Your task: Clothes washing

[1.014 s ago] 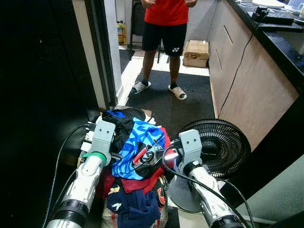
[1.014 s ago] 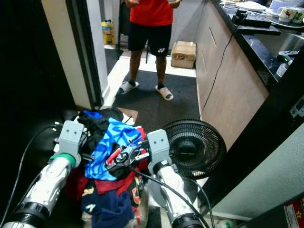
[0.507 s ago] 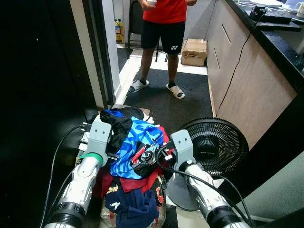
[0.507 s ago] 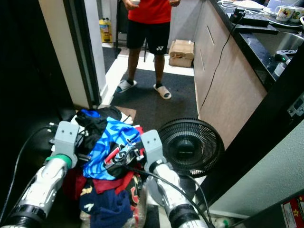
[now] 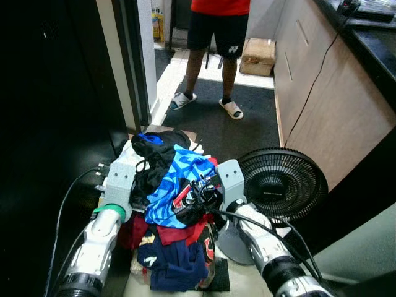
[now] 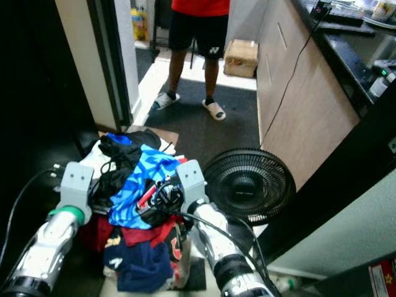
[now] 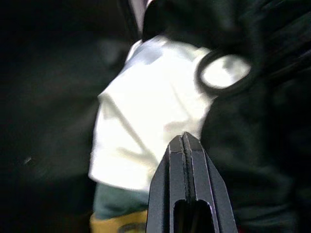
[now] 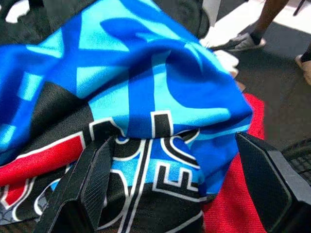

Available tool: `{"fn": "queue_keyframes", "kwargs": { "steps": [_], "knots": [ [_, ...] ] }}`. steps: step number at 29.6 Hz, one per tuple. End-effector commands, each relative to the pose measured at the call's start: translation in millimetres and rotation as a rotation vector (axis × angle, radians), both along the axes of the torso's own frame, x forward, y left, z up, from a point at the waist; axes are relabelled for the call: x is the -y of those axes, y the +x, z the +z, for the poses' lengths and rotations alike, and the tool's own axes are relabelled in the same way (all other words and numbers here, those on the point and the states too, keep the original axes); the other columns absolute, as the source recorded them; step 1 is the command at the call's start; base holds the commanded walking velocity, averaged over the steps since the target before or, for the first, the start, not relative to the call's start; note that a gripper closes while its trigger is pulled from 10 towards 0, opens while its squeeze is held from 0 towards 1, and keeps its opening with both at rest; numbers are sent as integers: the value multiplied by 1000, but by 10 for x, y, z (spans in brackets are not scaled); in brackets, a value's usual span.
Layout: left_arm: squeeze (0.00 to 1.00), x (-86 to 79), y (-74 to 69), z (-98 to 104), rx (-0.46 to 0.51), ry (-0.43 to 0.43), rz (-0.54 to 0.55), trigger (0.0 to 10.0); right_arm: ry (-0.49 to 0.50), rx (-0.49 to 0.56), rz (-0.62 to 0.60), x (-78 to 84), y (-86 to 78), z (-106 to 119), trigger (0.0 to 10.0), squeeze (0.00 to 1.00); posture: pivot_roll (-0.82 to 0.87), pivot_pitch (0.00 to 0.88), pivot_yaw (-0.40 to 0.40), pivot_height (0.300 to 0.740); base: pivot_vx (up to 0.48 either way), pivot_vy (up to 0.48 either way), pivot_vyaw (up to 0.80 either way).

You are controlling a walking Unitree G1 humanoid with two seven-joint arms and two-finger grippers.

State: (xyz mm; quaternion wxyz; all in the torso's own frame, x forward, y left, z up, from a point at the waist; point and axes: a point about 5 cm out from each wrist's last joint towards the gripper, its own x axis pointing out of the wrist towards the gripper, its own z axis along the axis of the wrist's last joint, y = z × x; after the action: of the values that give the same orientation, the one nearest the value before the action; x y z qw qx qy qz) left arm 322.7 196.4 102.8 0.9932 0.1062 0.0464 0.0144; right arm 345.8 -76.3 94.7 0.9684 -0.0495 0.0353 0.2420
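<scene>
My gripper will lift the blue patterned jersey (image 5: pixel 169 197), and the jersey will pull a black garment up, hanging below it, because black fabric (image 5: pixel 152 168) lies bunched against the jersey.
A heap of clothes (image 5: pixel 170 238) lies on the floor before me, with a blue patterned jersey (image 5: pixel 176 182) on top, black garments (image 5: pixel 151 158) behind it and red and navy pieces below. My left gripper (image 7: pixel 183 141) is at the heap's left side, shut, its tips over a white cloth (image 7: pixel 146 121) beside black fabric. My right gripper (image 8: pixel 173 141) is at the heap's right side, open wide, with the blue jersey (image 8: pixel 141 82) lying between its fingers (image 8: pixel 95 170). The left wrist mount (image 5: pixel 119 180) and the right wrist mount (image 5: pixel 228 176) flank the heap.
A black floor fan (image 5: pixel 281 184) stands close to my right arm. A person (image 5: pixel 216 37) in a red shirt, black shorts and slippers stands ahead on a dark mat. A cabinet front (image 5: pixel 325 99) runs along the right, a dark doorway (image 5: pixel 55 93) on the left, a cardboard box (image 5: pixel 257 55) behind.
The camera has tipped down a little. My right gripper has moved left from the fan into the heap, against the blue jersey. The left arm has moved a little to the left.
</scene>
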Motion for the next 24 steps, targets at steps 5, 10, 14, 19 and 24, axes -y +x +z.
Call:
{"fn": "queue_keyframes", "kwargs": {
  "steps": [5,10,14,19,24],
  "knots": [
    [0,-131,-32,24,-9,-21,52,10000,23,-9,14,-49,4,-8,10000,0,62,166,-11,740,0,0,0],
    [0,-87,6,79,3,-37,53,10000,15,-10,90,-105,-35,-24,10000,0,56,165,-16,740,0,0,0],
    [0,-84,-6,83,0,-42,55,10000,-7,-17,135,-138,-71,-68,10000,0,55,164,-18,740,0,0,0],
    [0,-125,-36,80,-4,-42,68,10000,-17,-62,143,-124,-134,-190,10000,0,66,179,-24,740,0,0,0],
    [0,-176,-80,74,-11,-40,85,10000,-22,-91,142,-107,-173,-271,10000,0,70,187,-26,740,0,0,0]
  ]
}}
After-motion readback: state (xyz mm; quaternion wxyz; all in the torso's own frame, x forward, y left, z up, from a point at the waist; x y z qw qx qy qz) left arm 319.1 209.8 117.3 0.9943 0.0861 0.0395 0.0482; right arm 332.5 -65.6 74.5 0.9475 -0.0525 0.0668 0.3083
